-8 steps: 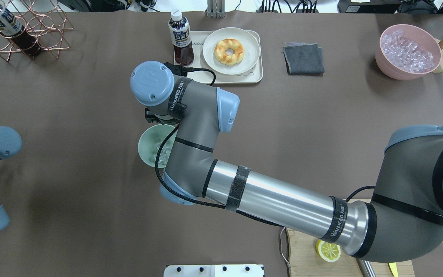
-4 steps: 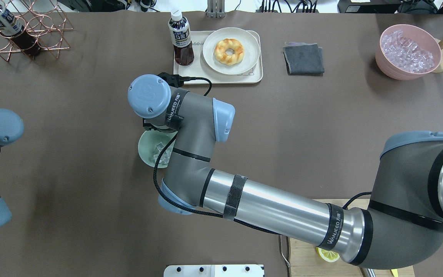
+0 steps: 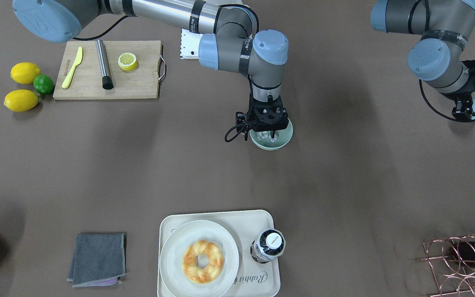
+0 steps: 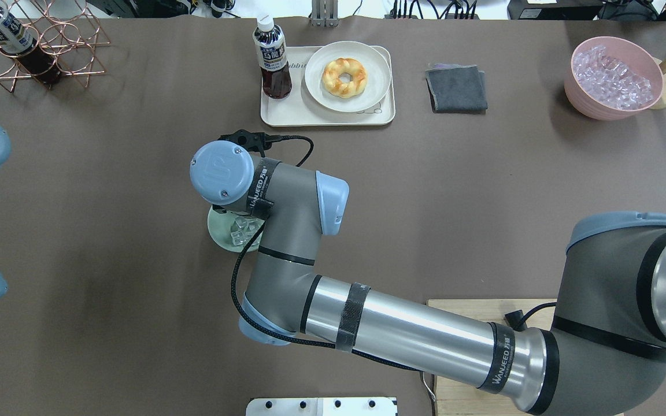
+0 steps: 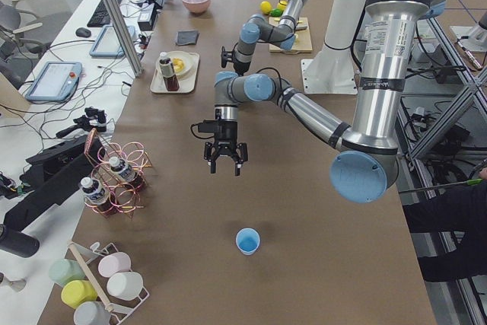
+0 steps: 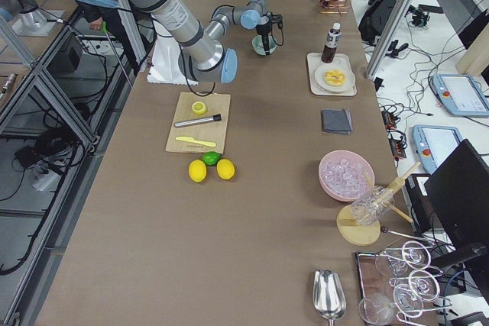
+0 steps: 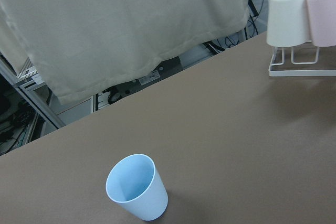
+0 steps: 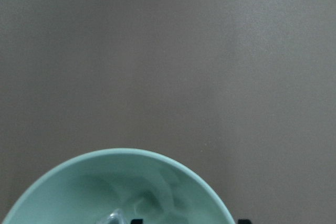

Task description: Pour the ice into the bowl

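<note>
The clear ice cubes (image 3: 267, 137) are well below the mint-green bowl's rim (image 3: 291, 130), so I expect them to move along inside the bowl when I carry it.
The mint-green bowl (image 4: 219, 232) stands left of the table's middle with a few clear ice cubes (image 4: 242, 229) in it. It also shows in the front view (image 3: 282, 140) and the right wrist view (image 8: 105, 182). My right gripper (image 3: 268, 128) hangs straight down over the bowl's right rim. Its jaws stand apart, with the bowl's rim between them. The light blue cup (image 5: 246, 240) stands upright and empty on the table, also seen in the left wrist view (image 7: 137, 187). My left gripper (image 3: 473, 108) is open and empty above the table, near the cup.
A pink tub (image 4: 616, 78) of ice sits at the far right. A tray (image 4: 287, 115) holds a donut plate and a bottle (image 4: 271, 58). There is also a grey cloth (image 4: 457, 86), a copper rack (image 4: 32, 43), and a cutting board (image 3: 107, 70) with lemons beside it.
My right wrist has moved toward the robot's side over the bowl, covering more of it. The bowl has stayed put. My left arm has swung away toward the far left.
</note>
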`<act>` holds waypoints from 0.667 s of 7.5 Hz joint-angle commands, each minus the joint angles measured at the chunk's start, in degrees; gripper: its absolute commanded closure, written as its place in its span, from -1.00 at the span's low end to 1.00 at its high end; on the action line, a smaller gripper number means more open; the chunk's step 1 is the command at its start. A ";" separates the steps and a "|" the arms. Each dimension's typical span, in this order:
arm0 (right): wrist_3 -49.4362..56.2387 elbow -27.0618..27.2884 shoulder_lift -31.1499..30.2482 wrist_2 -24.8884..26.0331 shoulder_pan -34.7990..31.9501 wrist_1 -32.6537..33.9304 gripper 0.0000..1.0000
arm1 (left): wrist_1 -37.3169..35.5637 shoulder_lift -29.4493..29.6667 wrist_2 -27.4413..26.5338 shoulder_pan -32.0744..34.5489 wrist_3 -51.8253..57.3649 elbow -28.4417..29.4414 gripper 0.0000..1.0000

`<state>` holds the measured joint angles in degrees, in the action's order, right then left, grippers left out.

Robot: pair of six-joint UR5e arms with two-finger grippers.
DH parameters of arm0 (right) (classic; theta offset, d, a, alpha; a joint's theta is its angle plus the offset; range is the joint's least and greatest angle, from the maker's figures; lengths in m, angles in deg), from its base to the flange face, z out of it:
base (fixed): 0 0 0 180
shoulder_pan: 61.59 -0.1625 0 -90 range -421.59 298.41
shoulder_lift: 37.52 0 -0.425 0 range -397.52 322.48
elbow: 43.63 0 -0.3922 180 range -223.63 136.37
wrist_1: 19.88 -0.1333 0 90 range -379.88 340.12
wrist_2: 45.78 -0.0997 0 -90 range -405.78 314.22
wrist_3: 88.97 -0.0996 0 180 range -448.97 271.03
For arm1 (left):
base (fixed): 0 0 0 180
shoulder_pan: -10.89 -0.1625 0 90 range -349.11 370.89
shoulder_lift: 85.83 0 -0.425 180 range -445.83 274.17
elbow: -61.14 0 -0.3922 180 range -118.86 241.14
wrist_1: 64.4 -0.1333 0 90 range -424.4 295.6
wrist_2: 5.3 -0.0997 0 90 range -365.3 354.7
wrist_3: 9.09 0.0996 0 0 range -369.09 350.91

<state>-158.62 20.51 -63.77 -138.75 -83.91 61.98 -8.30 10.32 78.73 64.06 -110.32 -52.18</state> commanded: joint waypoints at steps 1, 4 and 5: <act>-1.01 0.98 0.06 -0.54 -0.52 -0.04 1.00 | 9.77 -0.69 4.37 11.81 18.01 1.77 -0.96; -0.40 3.00 -0.29 -2.38 -2.19 0.13 1.00 | 23.62 -0.78 15.86 30.09 42.10 13.09 -0.96; -0.14 3.88 -1.34 -2.66 -2.63 0.14 1.00 | 29.88 -0.61 18.43 36.33 46.35 17.74 -0.96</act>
<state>-159.22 22.99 -64.00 -140.42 -85.61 62.06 10.93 9.61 91.49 89.96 -73.90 -41.56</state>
